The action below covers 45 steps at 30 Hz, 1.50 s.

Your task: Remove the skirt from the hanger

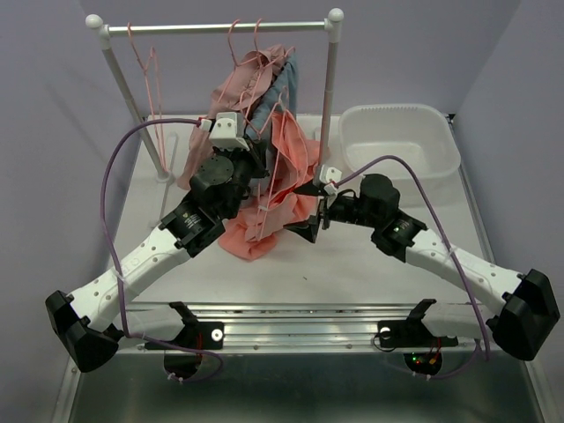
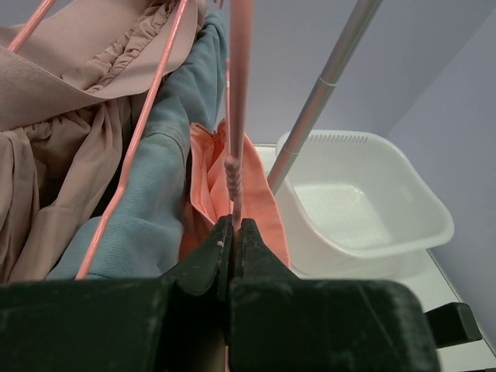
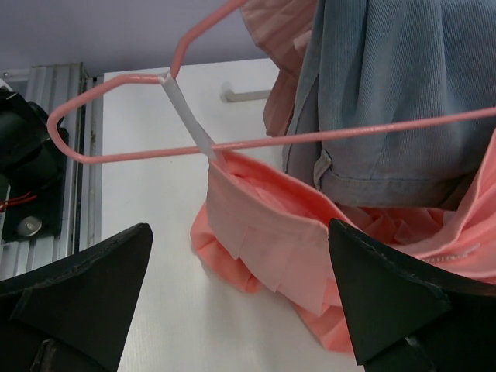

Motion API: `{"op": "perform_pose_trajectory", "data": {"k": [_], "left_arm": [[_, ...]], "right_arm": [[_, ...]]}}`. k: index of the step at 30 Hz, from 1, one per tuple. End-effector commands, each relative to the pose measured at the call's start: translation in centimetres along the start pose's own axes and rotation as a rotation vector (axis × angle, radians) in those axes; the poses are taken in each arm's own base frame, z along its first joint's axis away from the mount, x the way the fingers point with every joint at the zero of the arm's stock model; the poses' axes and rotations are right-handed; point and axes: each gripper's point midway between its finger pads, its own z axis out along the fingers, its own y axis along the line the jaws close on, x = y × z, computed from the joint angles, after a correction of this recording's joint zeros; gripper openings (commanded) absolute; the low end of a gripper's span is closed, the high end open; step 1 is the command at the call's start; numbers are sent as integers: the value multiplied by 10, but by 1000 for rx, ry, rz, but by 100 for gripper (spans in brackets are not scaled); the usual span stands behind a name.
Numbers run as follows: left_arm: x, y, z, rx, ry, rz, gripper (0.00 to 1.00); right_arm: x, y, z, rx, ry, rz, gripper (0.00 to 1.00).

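Observation:
My right gripper's open fingers are on both sides of the waistband's end at the white loop (image 3: 218, 160), which is still hooked over the hanger's end. I should now move forward until the fingers can close just below the loop (image 3: 222, 175).
The salmon pleated skirt (image 1: 264, 211) hangs from a pink wire hanger (image 1: 275, 167) by a white loop, its hem bunched on the table. My left gripper (image 1: 256, 145) is shut on the hanger's wire neck (image 2: 234, 174), with the skirt (image 2: 260, 198) just beyond. My right gripper (image 1: 315, 207) is open beside the skirt's right side. In the right wrist view the hanger (image 3: 310, 138) crosses above, the white loop (image 3: 190, 116) ties the skirt's waistband (image 3: 271, 225) to it, and my open gripper (image 3: 240, 291) frames the waistband without touching it.
A clothes rail (image 1: 220, 28) at the back holds a beige garment (image 1: 251, 75), a blue denim garment (image 1: 284, 84) and an empty pink hanger (image 1: 150, 79). A white plastic tub (image 1: 401, 141) stands at the back right, right of the rail's post (image 1: 328, 97).

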Motion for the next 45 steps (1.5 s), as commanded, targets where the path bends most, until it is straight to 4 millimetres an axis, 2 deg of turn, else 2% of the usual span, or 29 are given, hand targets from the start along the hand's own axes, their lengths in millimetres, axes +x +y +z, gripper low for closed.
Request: {"op": "perform_pose_trajectory", "data": {"k": [1, 5, 8, 12, 17, 21, 30, 33, 39, 40, 41, 45], "left_arm": [[-38, -4, -7, 6, -118, -81, 0], [-38, -3, -6, -4, -120, -86, 0], [-37, -2, -4, -14, -119, -86, 0], [-36, -2, -1, -25, -116, -83, 0], [-34, -5, 0, -12, -111, -87, 0], [-34, -6, 0, -10, -111, -96, 0], [-33, -8, 2, -1, -116, -108, 0], [-33, -6, 3, -10, -125, -107, 0], [-34, -9, 2, 7, -130, -107, 0], [-38, -9, 2, 6, -139, -110, 0], [-39, -8, 1, 3, -144, -108, 0], [-37, 1, 5, -50, -150, -82, 0]], "right_arm": [[-43, 4, 17, -93, -119, -106, 100], [-44, 12, 27, -157, -129, -100, 100], [-41, 24, 35, -216, -133, -86, 96], [-31, 25, 39, -214, -113, -61, 91], [-22, 21, 44, -191, -108, -37, 89], [-20, 20, 50, -203, -115, -21, 80], [-5, 18, 58, -203, -95, 11, 68], [1, 20, 60, -216, -95, 16, 60], [1, 23, 66, -256, -102, 10, 31], [3, 23, 66, -253, -91, 22, 11], [2, 19, 67, -229, -91, 32, 1], [-6, 15, 61, -191, -97, 21, 1]]}}
